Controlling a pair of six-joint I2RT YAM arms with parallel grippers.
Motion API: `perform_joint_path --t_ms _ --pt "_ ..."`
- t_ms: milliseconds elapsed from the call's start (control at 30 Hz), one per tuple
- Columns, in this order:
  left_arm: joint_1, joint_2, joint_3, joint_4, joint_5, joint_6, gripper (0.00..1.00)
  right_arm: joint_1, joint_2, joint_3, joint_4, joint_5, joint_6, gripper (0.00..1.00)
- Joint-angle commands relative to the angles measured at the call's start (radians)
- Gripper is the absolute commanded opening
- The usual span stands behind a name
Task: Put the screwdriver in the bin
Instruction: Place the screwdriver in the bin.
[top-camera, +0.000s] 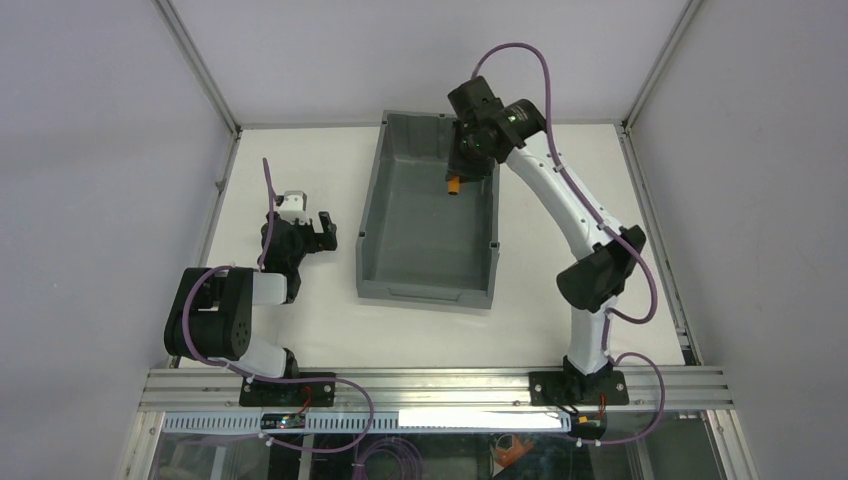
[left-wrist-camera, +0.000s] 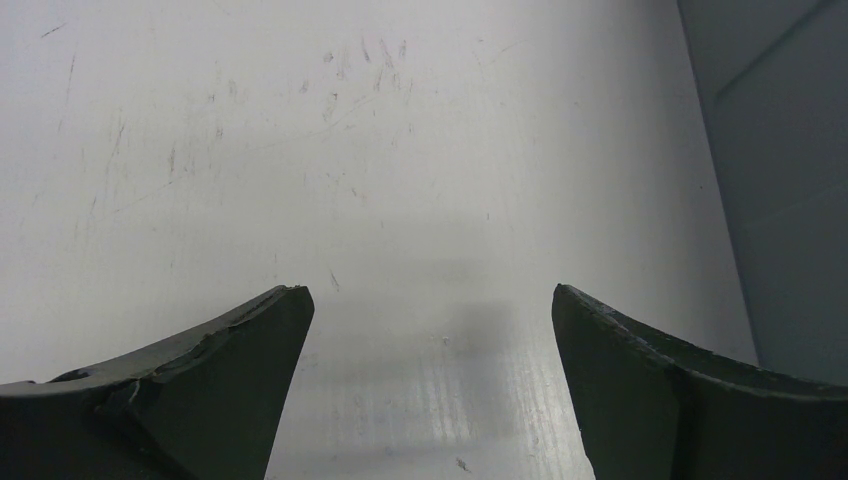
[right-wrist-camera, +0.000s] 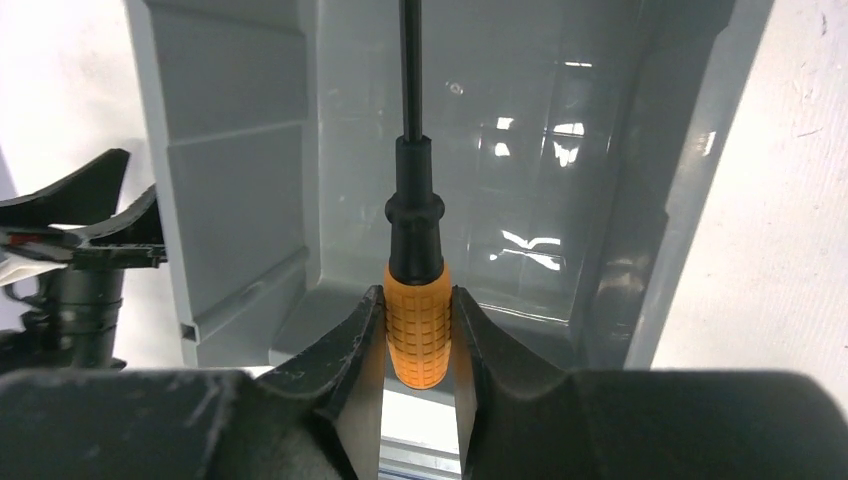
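Note:
The screwdriver's black shaft (right-wrist-camera: 411, 75) points along the grey bin's empty bottom (top-camera: 430, 232). My right gripper should now lower the orange handle until it is close to the bottom of the bin, then let go.
The grey bin (top-camera: 372, 215) stands in the middle of the table. My right gripper (top-camera: 462, 165) hangs over the bin's far right part, shut on the screwdriver (top-camera: 454, 184). In the right wrist view the fingers clamp the orange handle (right-wrist-camera: 417, 325) from both sides at the gripper (right-wrist-camera: 418, 305), and the black shaft (right-wrist-camera: 409, 70) points away over the bin's floor (right-wrist-camera: 510, 190). My left gripper (top-camera: 322, 228) is open and empty, left of the bin, over bare table. In the left wrist view the gripper (left-wrist-camera: 433, 300) has both fingers wide apart.
The white table (top-camera: 300, 330) is fenced by aluminium rails (top-camera: 430, 380) at the front and walls at the sides. The bin's left wall shows at the edge of the left wrist view (left-wrist-camera: 790, 200). My left arm shows in the right wrist view (right-wrist-camera: 80, 260).

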Motion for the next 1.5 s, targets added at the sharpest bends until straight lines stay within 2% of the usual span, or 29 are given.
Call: perform_joint_path --t_ms 0,733,1200,1467 --pt "0.007 0.001 0.014 0.075 0.025 0.011 0.99 0.032 0.059 0.061 -0.043 0.074 0.066 0.0" --pt "0.007 0.0 0.014 0.076 0.025 0.011 0.99 0.05 0.41 0.086 0.019 0.078 0.096 0.0" --pt "0.007 0.0 0.014 0.075 0.025 0.011 0.99 0.034 0.516 0.085 0.069 0.031 0.076 0.0" --pt "0.007 0.0 0.014 0.075 0.025 0.011 0.99 0.021 0.538 0.07 0.09 0.008 0.07 0.04"
